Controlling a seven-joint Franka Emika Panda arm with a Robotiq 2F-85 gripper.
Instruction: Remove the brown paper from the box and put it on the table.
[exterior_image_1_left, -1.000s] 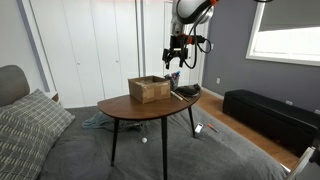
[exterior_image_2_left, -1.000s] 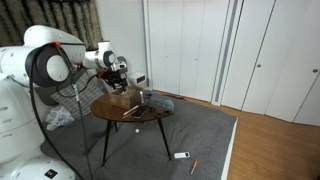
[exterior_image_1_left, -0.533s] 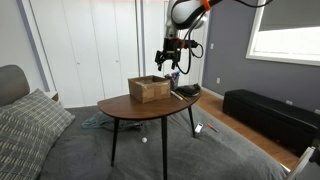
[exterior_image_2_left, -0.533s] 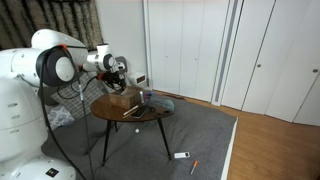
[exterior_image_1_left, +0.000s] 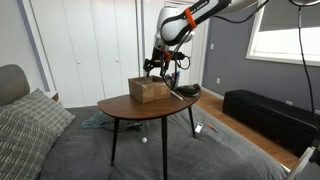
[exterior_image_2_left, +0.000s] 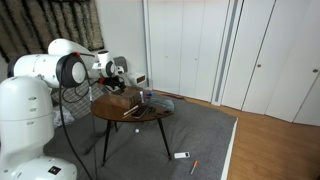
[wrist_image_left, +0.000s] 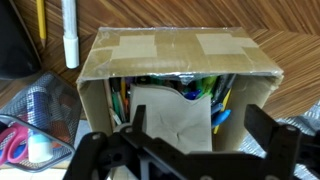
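Observation:
Pens and markers stick out beyond the edges of the brown paper, so I should expect many more to be hidden under it when I lift it.
A cardboard box with taped flaps stands open on the round wooden table. It also shows in both exterior views. Inside lies a sheet of brown paper on top of several pens and markers. My gripper is open, directly above the box opening, with its fingers either side of the paper and not touching it. In both exterior views the gripper hangs just over the box.
A white marker and a pencil lie on the table past the box. Scissors in a mesh pen cup lie to one side. Dark items sit on the table edge near the box. The table stands on a bed, with a bench to one side.
The arm has moved sideways and down, from beside the box to directly over its opening. The gripper stays open.

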